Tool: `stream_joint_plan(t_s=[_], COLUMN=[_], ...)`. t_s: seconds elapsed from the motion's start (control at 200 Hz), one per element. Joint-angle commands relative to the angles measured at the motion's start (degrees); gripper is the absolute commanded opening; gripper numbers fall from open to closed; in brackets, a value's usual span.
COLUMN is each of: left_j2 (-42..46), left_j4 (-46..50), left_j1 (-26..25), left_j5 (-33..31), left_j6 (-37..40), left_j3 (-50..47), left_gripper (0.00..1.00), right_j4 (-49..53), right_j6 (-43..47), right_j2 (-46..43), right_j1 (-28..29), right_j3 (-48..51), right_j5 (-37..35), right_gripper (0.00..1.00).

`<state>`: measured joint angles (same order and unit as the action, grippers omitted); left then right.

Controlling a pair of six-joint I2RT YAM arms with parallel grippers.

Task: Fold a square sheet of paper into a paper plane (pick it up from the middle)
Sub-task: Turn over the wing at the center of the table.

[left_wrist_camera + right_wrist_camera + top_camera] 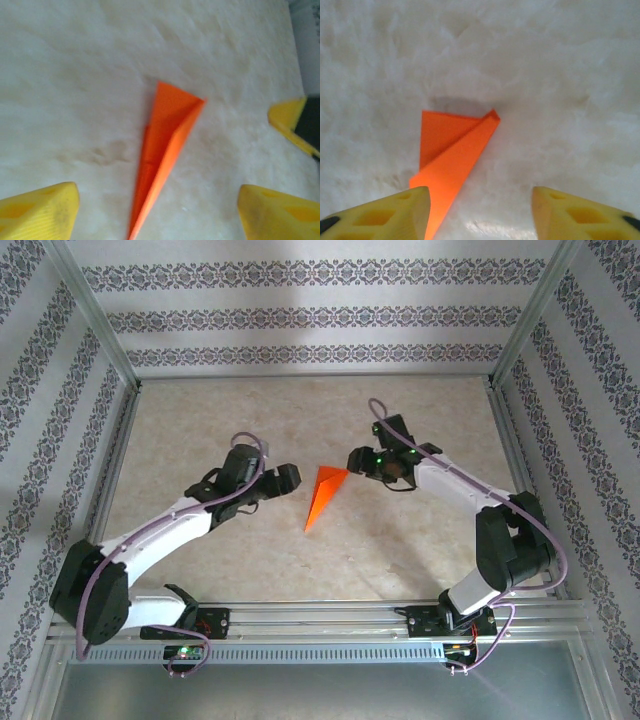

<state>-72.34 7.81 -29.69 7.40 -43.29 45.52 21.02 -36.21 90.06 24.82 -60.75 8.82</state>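
My right gripper is dealing with the paper plane, which lies tipped over with its wings folded shut. The gripper should first take the upper wing's edge and pull it open.
The paper plane lies flat on the table, a narrow orange-red dart folded from the square sheet, its tip pointing toward the near edge. My left gripper hovers just left of its wide end, open, with nothing between its fingers. In the left wrist view the plane lies between the spread yellow fingers, untouched. My right gripper stands just right of the wide end, open too. From the right wrist the plane lies in front of the left finger, apart from it.
The marbled beige tabletop is ringed by a metal frame and patterned walls. One yellow finger of the right gripper shows at the right edge of the left wrist view, close to the plane.
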Motion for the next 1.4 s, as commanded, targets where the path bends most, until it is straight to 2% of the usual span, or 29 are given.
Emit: stream_joint_plan(t_s=[0.0,0.18,0.38,0.71,0.879,1.194,1.334,1.394], left_j2=[3.43,6.67,6.30,3.12,2.13,1.06,0.91,1.01], left_j4=[5.37,3.93,-1.31,-1.58,-1.46,-2.44,-2.27,-2.19], left_j1=[2.86,8.60,12.68,14.16,14.46,14.52,14.56,14.59], left_j5=[-6.87,-5.01,0.69,2.88,3.66,4.12,4.21,4.25], left_j6=[3.48,5.04,4.92,6.54,6.69,6.02,5.60,5.45], left_j3=[-3.41,-7.40,-11.23,-11.92,-11.94,-11.77,-11.44,-11.33], left_gripper=[0.90,1.00,1.00,1.00,1.00,1.00,1.00,1.00], right_j4=[5.97,10.00,17.24,21.73,23.20,22.77,22.43,22.27], right_j6=[-1.72,-6.99,-13.63,-21.73,-23.86,-25.57,-25.59,-25.34], right_j2=[0.68,7.47,15.83,25.05,24.91,21.82,21.60,21.35], right_j1=[4.52,11.08,15.88,17.73,18.26,18.17,18.00,17.91], right_j3=[-2.60,-8.23,-17.20,-24.46,-24.53,-21.35,-21.09,-21.14], right_j5=[-8.16,-13.03,-18.90,-18.14,-19.92,-21.74,-21.73,-22.03], right_gripper=[0.64,0.69,0.71,0.58,0.55,0.35,0.22,0.11])
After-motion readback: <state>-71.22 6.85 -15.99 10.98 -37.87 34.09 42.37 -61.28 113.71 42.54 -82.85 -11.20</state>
